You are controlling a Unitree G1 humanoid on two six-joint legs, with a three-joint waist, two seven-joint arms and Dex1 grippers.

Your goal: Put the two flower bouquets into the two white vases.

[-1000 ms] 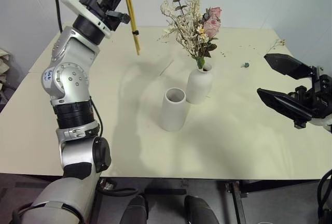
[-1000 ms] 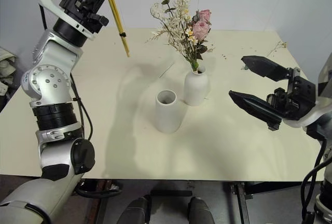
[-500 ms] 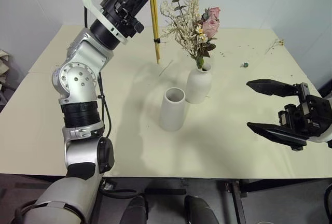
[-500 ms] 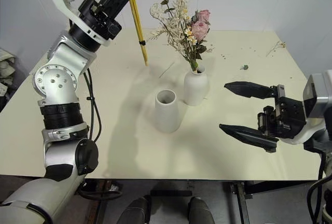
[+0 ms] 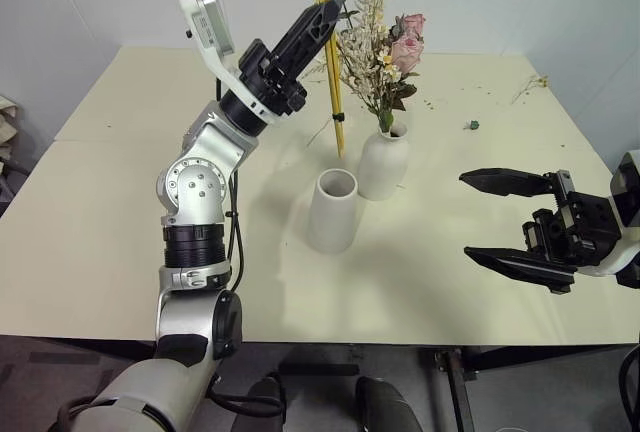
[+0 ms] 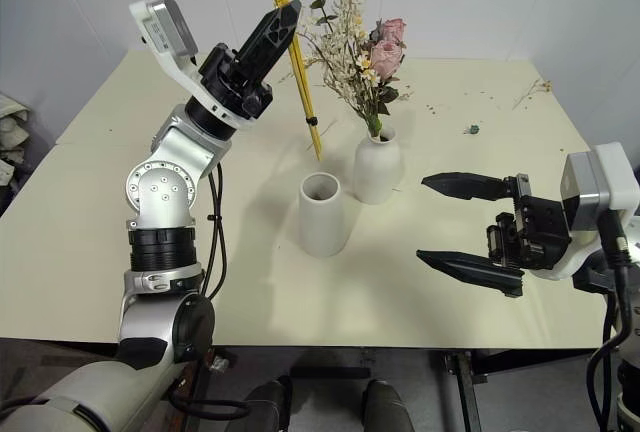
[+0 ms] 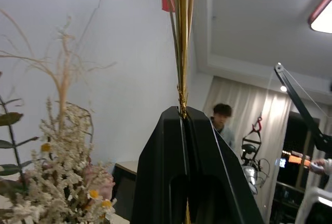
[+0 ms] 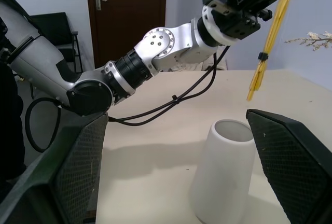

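Observation:
My left gripper should keep guiding the yellow bouquet's stalk ends (image 5: 340, 151), which point down close to the empty vase's opening (image 5: 337, 184), until they stand inside, and then let go.
My left gripper (image 5: 330, 14) is shut on the slim yellow bouquet (image 5: 335, 102), holding it upright above the table. The stalks' lower ends hang just behind the wide-mouthed white vase (image 5: 333, 211), which is empty. In the left wrist view the black fingers (image 7: 161, 182) pinch the stalks (image 7: 181, 53). The fuller bouquet (image 5: 385, 52) with the pink rose stands in the bottle-shaped white vase (image 5: 384, 164). My right gripper (image 5: 465, 214) stands open to the right of both vases, holding nothing. Between its fingers, the right wrist view shows the wide vase (image 8: 223, 177).
Loose dried twigs (image 5: 530, 84) and crumbs lie on the table's far right, with a small teal bit (image 5: 473, 125) near them. The cream table (image 5: 120, 212) has free room on the left and in front of the vases. A person (image 7: 223, 115) is far off.
My left gripper has carried the yellow bouquet to the right and lower, from the far left of the table to just behind the wide vase. The right gripper has sunk a little and turned.

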